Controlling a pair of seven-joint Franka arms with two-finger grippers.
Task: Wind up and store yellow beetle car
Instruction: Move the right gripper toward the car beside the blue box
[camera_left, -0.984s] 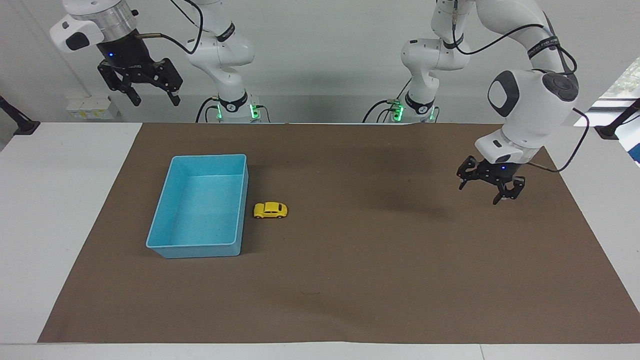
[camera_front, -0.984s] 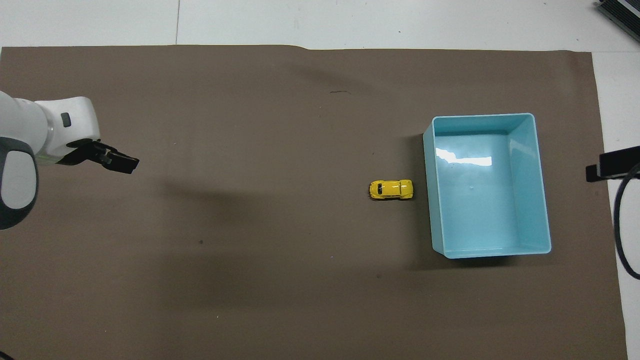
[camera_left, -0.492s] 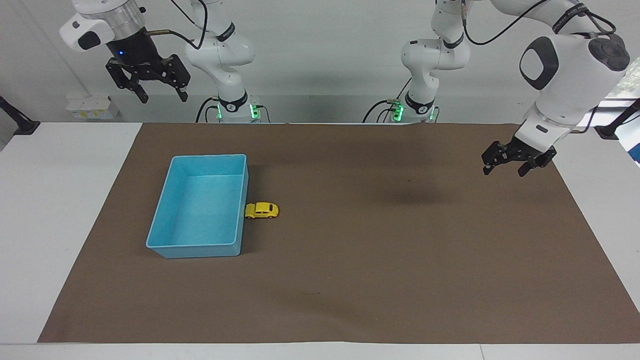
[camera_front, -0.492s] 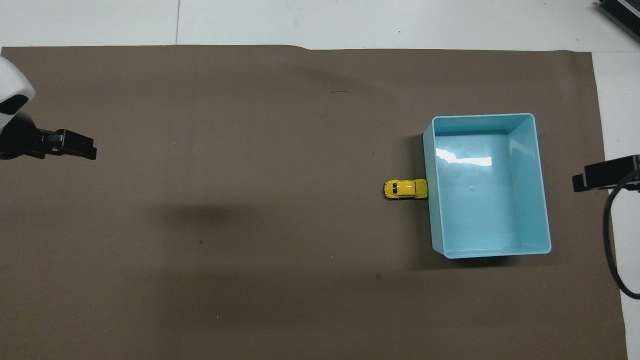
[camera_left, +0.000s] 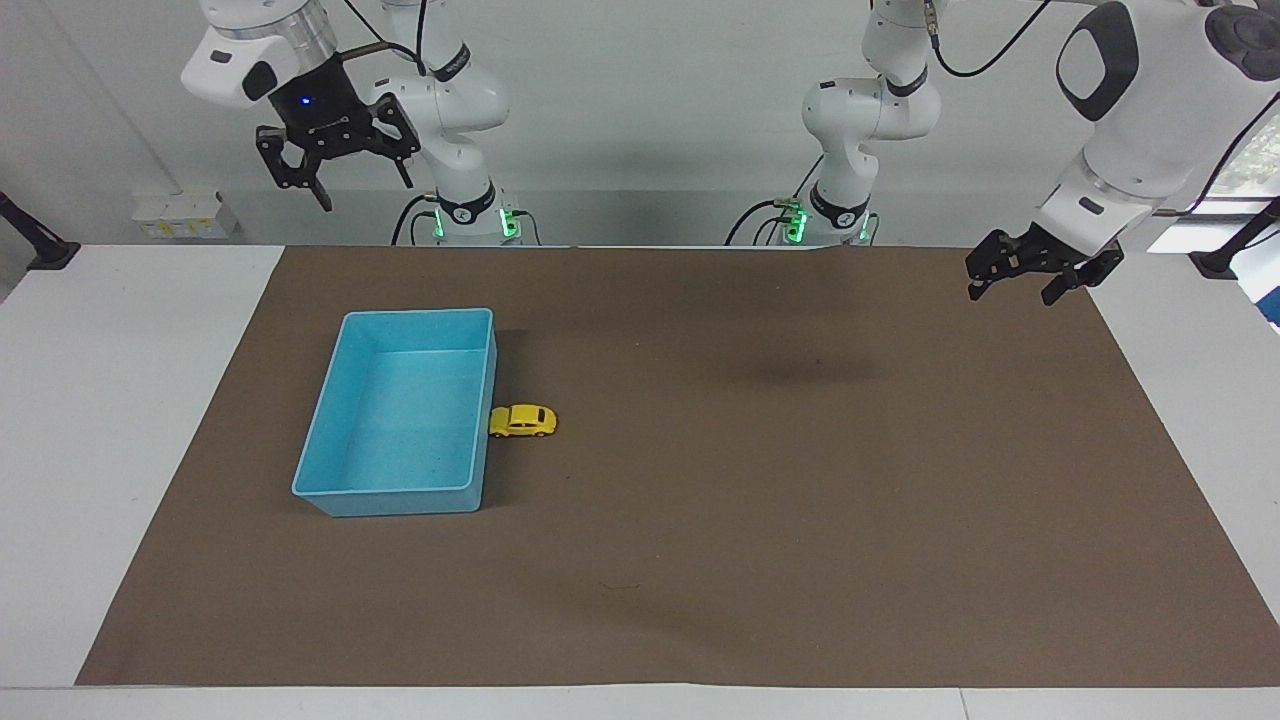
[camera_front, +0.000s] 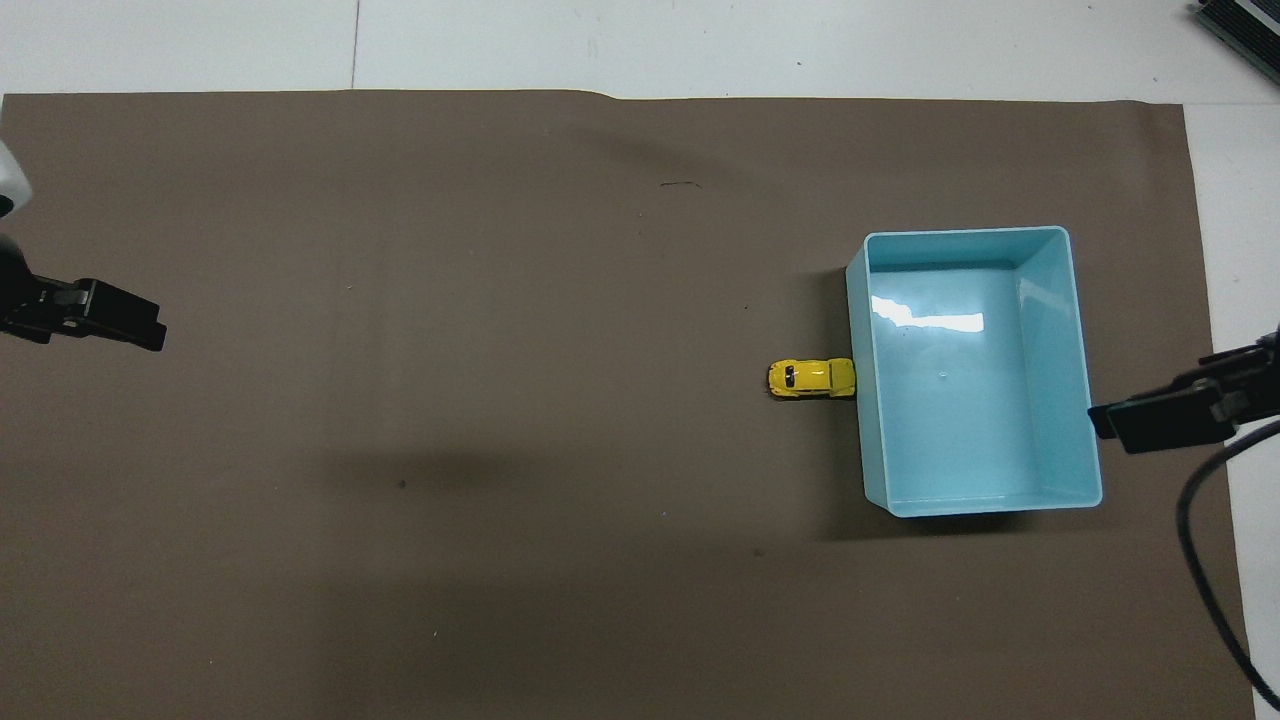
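Note:
I should use my right gripper to pick up the car (camera_front: 812, 378) and lift it into the tray, because the yellow beetle car is standing against the tray's outside (camera_front: 858, 379), far from my left gripper.
The yellow beetle car (camera_left: 523, 421) (camera_front: 812, 378) stands on the brown mat with one end against the outer wall of the light-blue tray (camera_left: 415, 313) (camera_front: 965, 232), on the side toward the left arm. Nothing lies in the tray. My left gripper (camera_left: 1012, 296) (camera_front: 110, 322) hangs open over the mat's edge at the left arm's end, with nothing in it. My right gripper (camera_left: 362, 192) (camera_front: 1150, 425) is open and raised high at the right arm's end. In the overhead view its tip overlaps the tray's outer rim.
A brown mat (camera_left: 750, 500) covers most of the white table (camera_left: 120, 400). A wide stretch of bare mat lies between the car and the left gripper. Cables trail from both arms.
The car rolled toward the tray and stopped against its wall. My left gripper rose and drew back toward its end of the table. My right gripper swung in toward the tray.

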